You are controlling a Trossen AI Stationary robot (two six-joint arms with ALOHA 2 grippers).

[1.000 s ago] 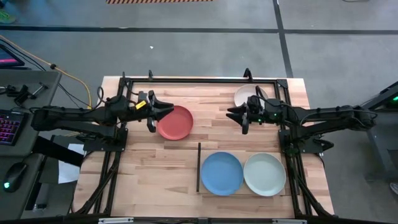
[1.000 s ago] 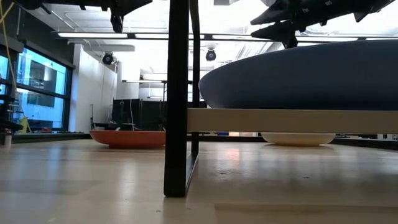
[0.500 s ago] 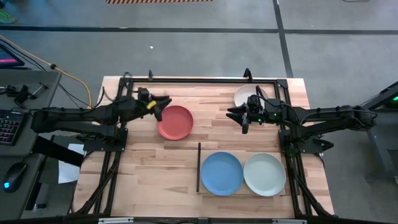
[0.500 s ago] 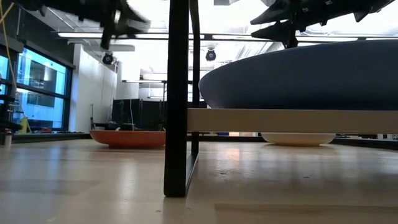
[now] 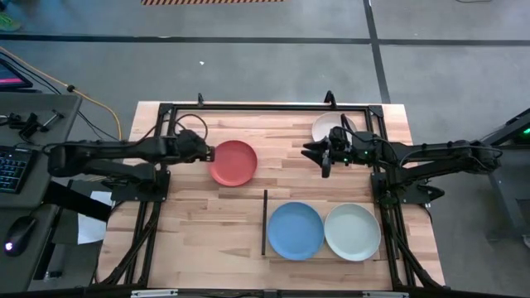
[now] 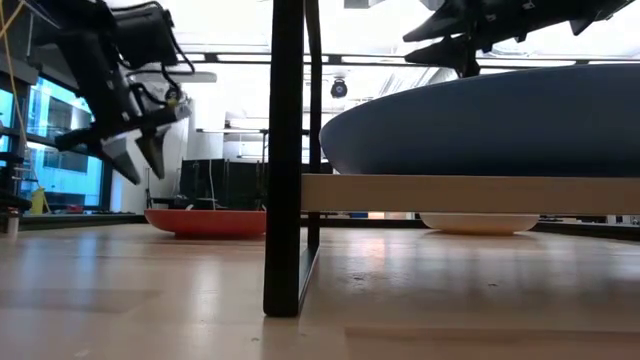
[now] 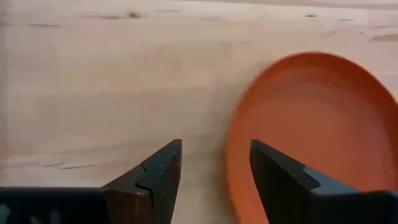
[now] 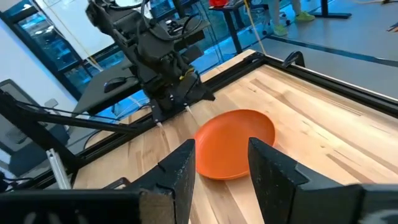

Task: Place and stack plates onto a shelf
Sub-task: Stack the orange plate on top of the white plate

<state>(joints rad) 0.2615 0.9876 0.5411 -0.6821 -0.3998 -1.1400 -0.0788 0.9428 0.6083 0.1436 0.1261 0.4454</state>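
Note:
My gripper will stack the red plate [image 5: 233, 163], and this plate should fit over the pale blue-grey plate [image 5: 353, 233] and hide it, because both are round and shallow.
The red plate [image 5: 233, 162] lies flat on the tabletop at the far left; it also shows in the left wrist view [image 7: 311, 130] and the low view [image 6: 205, 221]. My left gripper [image 5: 209, 152] is open and points down over the plate's left rim [image 7: 231, 149], clear of it [image 6: 135, 160]. The cream-white plate [image 5: 325, 124] lies at the far right. My right gripper [image 5: 319, 159] is open and empty beside it, high above the table [image 8: 221, 144]. The blue plate [image 5: 295, 230] and the pale blue-grey plate [image 5: 352, 232] lie side by side on the shelf [image 6: 470, 193].
The shelf's black upright strip [image 5: 265, 222] stands left of the blue plate. A black frame [image 5: 265, 107] runs along the table's far edge and sides. Bare wood lies between the red plate and the shelf.
My left gripper has tipped from pointing level toward the table's right edge to pointing down, and has come down toward the red plate's left rim. My right gripper and all plates have kept still.

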